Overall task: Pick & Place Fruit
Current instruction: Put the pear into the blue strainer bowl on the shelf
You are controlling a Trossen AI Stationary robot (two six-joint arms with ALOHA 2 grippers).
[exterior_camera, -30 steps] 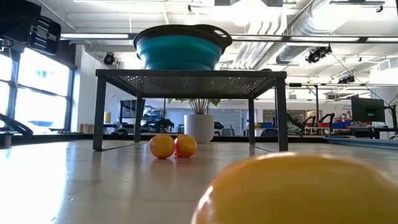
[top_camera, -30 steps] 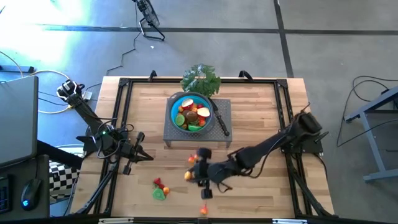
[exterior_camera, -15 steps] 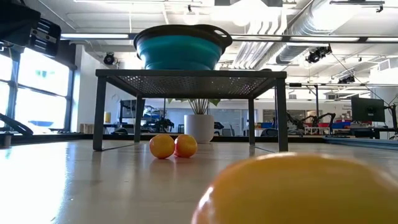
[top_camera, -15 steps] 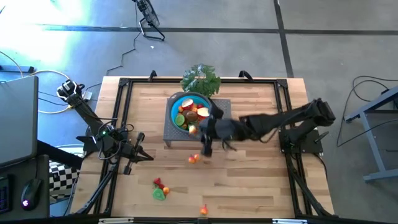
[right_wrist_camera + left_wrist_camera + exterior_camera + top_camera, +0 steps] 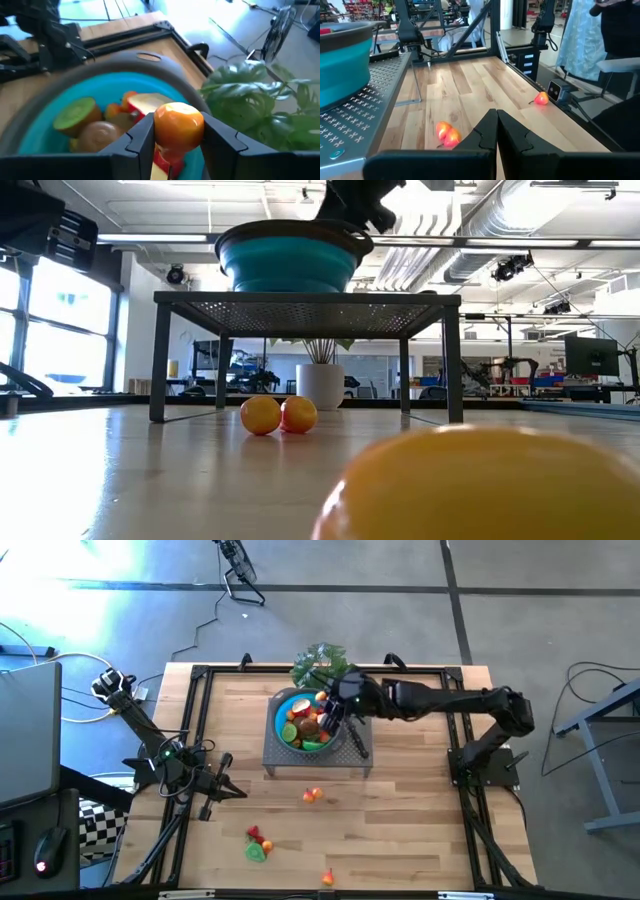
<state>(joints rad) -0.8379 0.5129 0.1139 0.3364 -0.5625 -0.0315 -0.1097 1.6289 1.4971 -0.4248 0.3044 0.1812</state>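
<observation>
The small orange fruit (image 5: pixel 178 126) is hanging inside the blue bowl's rim. My right gripper should continue to go down until the fruit is near the apple slice (image 5: pixel 148 103), and then let go.
My right gripper (image 5: pixel 326 706) hangs over the blue bowl (image 5: pixel 281 712), shut on a small orange fruit (image 5: pixel 178 120); the low view shows it above the bowl's rim (image 5: pixel 352 202). The bowl stands on a grey perforated stand (image 5: pixel 272 754) and holds several fruit pieces: a kiwi slice (image 5: pixel 75 115), a brown one (image 5: pixel 97 134), an apple slice (image 5: pixel 145 102). Loose fruit lies on the wood: an orange-red pair (image 5: pixel 313 795), a green and red group (image 5: pixel 258 845), a small orange one (image 5: pixel 327 878). My left gripper (image 5: pixel 240 793) waits shut at the table's left. My right gripper pinches the orange fruit by its two opposite sides (image 5: pixel 160 127) between its two fingers. The fingers come from the table's right side, slanting down. The fruit is lifted clear, above the fruit lying in the bowl.
A leafy green potted plant stands at the far edge behind the bowl. A black-handled knife (image 5: pixel 356 736) rests on the stand, right of the bowl. A yellow fruit (image 5: pixel 480 485) sits close to the low camera. Bare wood spans the table's near right.
My right gripper has carried the orange fruit from the table's near middle up and toward the far edge, ending over the blue bowl, and has tipped less steeply down. The fruit on the table has stayed where it was.
</observation>
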